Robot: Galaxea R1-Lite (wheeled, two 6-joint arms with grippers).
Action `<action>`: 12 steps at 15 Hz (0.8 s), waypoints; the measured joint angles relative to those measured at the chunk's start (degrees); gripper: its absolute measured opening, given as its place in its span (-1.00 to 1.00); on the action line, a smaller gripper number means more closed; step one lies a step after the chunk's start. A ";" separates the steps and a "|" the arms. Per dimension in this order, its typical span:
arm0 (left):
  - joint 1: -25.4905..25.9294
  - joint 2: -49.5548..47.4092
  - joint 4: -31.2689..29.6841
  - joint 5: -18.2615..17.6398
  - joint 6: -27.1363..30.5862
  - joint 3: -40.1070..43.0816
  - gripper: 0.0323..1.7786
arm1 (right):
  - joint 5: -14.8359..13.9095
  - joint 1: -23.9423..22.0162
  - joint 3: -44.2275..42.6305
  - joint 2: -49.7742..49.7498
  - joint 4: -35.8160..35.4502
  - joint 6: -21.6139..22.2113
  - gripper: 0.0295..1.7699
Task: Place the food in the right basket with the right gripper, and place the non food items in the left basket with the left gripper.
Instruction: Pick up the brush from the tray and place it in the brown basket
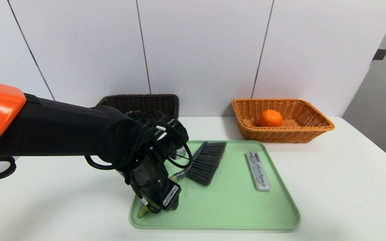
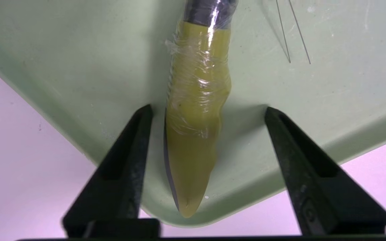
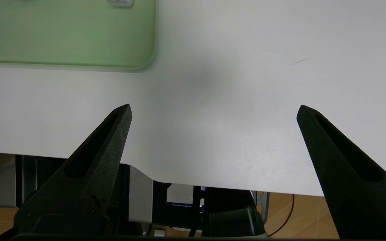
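Observation:
The brush is long next to the dark brown basket (image 1: pixel 161 103). So its handle (image 1: pixel 143 211) should lie over the basket's rim when I lower the brush in.
A brush lies on the green tray (image 1: pixel 246 214), its grey bristles (image 1: pixel 208 162) toward the back and its yellow-green handle (image 2: pixel 193 134), wrapped in clear film, toward the tray's front left corner. My left gripper (image 1: pixel 157 204) is down over that handle end. In the left wrist view the left gripper (image 2: pixel 208 107) is open, with the handle between its fingers. One finger (image 2: pixel 136 140) is close beside the handle and the other stands well apart. A grey flat bar (image 1: pixel 257 165) lies on the tray's right side. My right gripper (image 3: pixel 214 107) is open and empty above the bare table near its front edge.
A dark brown basket (image 1: pixel 139 102) stands at the back left, partly behind my left arm. The orange wicker basket (image 1: pixel 323 126) at the back right holds an orange (image 1: pixel 270 118). The tray's corner (image 3: pixel 79 40) shows in the right wrist view.

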 joint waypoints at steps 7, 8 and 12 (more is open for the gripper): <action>0.09 0.83 -0.69 -0.05 -0.28 -0.06 -0.53 | 0.02 0.05 -0.07 -0.11 0.02 -0.09 0.92; 0.11 0.90 -0.69 -0.05 -0.28 -0.11 -0.53 | -0.02 0.05 -0.07 -0.13 0.00 -0.09 0.92; 0.16 0.69 -0.59 -0.13 -0.39 -0.09 -0.53 | -0.07 0.05 -0.07 -0.16 0.00 -0.17 0.92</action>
